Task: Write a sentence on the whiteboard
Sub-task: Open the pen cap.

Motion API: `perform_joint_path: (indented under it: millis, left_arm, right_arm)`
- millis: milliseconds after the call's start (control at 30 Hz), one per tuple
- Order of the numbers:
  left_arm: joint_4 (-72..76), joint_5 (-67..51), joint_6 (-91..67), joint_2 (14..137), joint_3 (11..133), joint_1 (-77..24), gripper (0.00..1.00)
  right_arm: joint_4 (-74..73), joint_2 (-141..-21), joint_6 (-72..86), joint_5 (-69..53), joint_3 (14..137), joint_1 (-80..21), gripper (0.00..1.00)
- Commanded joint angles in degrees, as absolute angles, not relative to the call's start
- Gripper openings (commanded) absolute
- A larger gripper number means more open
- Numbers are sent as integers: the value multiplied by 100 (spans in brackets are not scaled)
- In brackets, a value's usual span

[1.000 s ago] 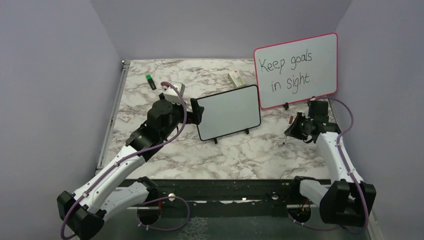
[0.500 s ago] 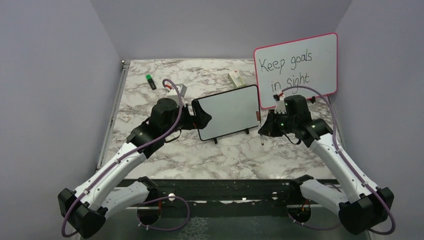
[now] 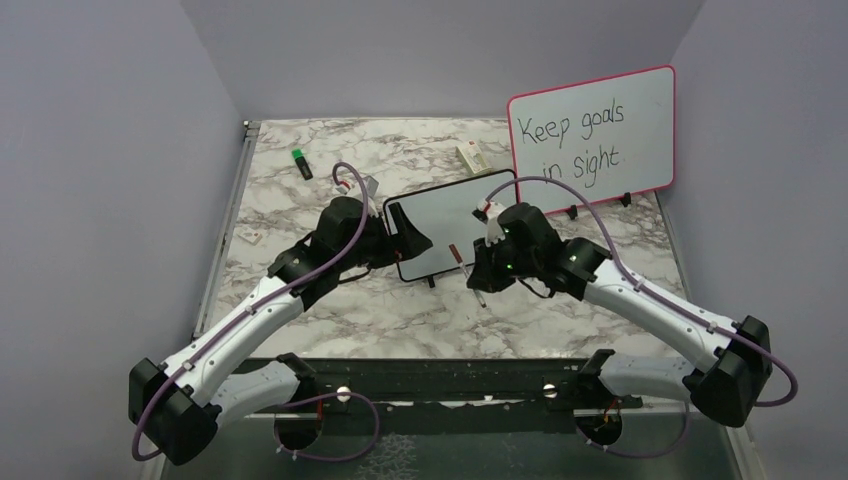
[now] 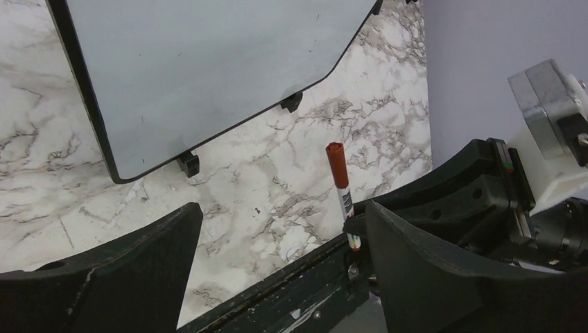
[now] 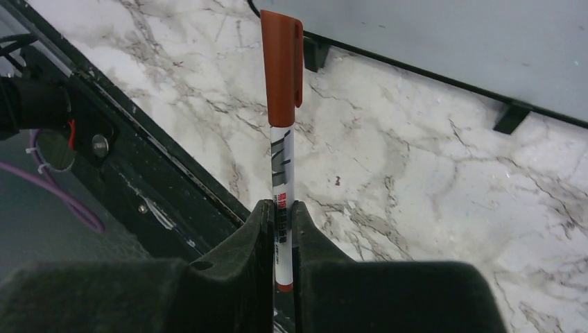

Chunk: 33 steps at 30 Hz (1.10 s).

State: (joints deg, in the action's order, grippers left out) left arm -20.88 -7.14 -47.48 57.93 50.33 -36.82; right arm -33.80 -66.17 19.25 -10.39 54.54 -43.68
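Note:
The marker (image 3: 462, 264) lies crosswise in my right gripper, so I should have my left gripper hold the red cap (image 3: 455, 252) while my right gripper grasps the marker's body lengthwise.
The small black-framed whiteboard (image 3: 460, 222) stands tilted on its feet at mid-table, also seen in the left wrist view as the whiteboard (image 4: 208, 69). Its face is blank; no sentence shows on it. My right gripper (image 3: 472, 278) hovers just in front of the board, shut on a marker (image 5: 281, 104) whose red cap is on and points toward the board's lower edge. The same marker (image 4: 338, 170) appears upright in the left wrist view. My left gripper (image 3: 405, 232) is at the board's left edge, open, its fingers (image 4: 132, 270) with nothing between them.
A larger pink-framed board (image 3: 590, 130) with black writing leans at the back right. A green-capped marker (image 3: 301, 163) and a small box (image 3: 472, 156) lie at the back, a small card (image 3: 250, 236) at the left. A black rail (image 3: 450, 375) borders the near edge.
My right arm has swung left from the table's right side to the front of the small whiteboard, carrying the marker. My left gripper has shifted right onto the board's left edge.

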Motion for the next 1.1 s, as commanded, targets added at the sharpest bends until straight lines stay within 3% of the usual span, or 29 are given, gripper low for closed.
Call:
perform_joint_path:
  millis: [0, 567, 667, 800, 967, 1033, 1067]
  left_arm:
    - [-1776, -1062, -5061, 5894, 4939, -3674, 84]
    - [-1301, -1297, -5475, 6201, 4784, -3734, 51]
    - [-1242, -1330, -5544, 6201, 4735, -3744, 40]
    - [-1184, -1295, -5686, 6080, 4643, -3743, 17]
    - [-1106, -1136, -5897, 5866, 4477, -3742, 4]
    - [-1070, -1053, -6041, 5764, 4400, -3740, 0]
    - [-1039, -1015, -6132, 5708, 4357, -3744, 0]
  right_arm:
    - [-2890, -6859, 1719, -630, 5821, -4780, 0]
    - [-2187, -7102, 1426, -533, 5969, -5488, 0]
    - [-2092, -7108, 1416, -536, 5937, -5519, 1]
    - [-2014, -7102, 1391, -502, 5914, -5537, 1]
    - [-1685, -7049, 1450, -596, 5764, -5544, 1]
    - [-1395, -6954, 1580, -608, 5609, -5546, 10]
    - [-1231, -6892, 1643, -602, 5510, -5546, 25]
